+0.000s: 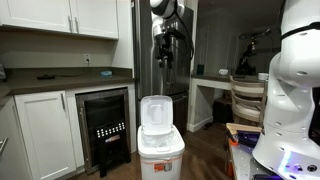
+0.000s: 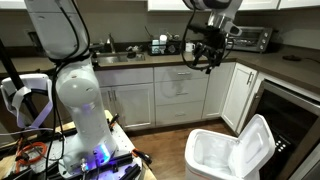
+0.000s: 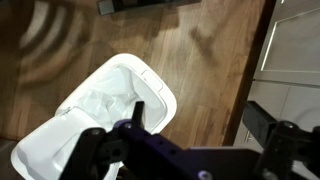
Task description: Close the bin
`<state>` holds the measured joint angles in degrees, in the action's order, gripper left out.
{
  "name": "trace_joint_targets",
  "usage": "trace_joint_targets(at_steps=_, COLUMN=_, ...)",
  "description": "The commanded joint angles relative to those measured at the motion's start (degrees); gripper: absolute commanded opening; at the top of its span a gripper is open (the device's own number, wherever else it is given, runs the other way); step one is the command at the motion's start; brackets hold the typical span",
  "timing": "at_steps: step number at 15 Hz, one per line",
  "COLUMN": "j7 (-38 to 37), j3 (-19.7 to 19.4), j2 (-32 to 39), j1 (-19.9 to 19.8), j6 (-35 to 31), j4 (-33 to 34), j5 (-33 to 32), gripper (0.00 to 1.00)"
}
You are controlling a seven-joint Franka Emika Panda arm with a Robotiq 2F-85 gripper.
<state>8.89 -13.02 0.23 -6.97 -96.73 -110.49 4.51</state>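
The lid leans back (image 2: 252,147) while my gripper hangs on the bin's open side, so I should move around behind the lid (image 2: 271,128) and push it forward.
The white bin (image 1: 161,152) stands on the wooden floor with its hinged lid (image 1: 155,112) raised upright, and a white liner shows inside. It also appears in an exterior view (image 2: 220,158) with the lid (image 2: 256,145) tilted back, and in the wrist view (image 3: 112,108) from above. My gripper (image 1: 165,52) hangs high above the bin, well clear of it. It shows in both exterior views (image 2: 207,55). In the wrist view its two fingers (image 3: 200,118) are spread apart with nothing between them. It is open and empty.
A black-fronted under-counter cooler (image 1: 105,125) and white cabinets (image 1: 42,135) stand beside the bin. The robot's white base (image 2: 80,100) is nearby, with cables at its foot. A wooden chair (image 1: 246,100) and a desk are behind. A counter with a toaster oven (image 2: 255,38) runs along the wall.
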Motion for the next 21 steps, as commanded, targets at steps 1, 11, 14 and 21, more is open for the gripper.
trace_joint_targets(at_steps=1, j7=6.95, j3=-0.10, j2=12.13, j1=-3.40, j6=-8.69, j4=4.29, j5=1.91, gripper=1.00)
trace_joint_targets(at_steps=11, j7=7.68, j3=4.14, j2=45.08, j1=-13.71, j6=-25.42, j4=31.29, j5=0.96, gripper=1.00)
trace_joint_targets(at_steps=14, j7=3.21, j3=4.45, j2=49.57, j1=-14.38, j6=-15.13, j4=41.12, j5=0.87, gripper=1.00)
trace_joint_targets(at_steps=21, j7=-2.55, j3=5.54, j2=53.91, j1=-13.34, j6=0.56, j4=61.93, j5=-0.07, gripper=1.00)
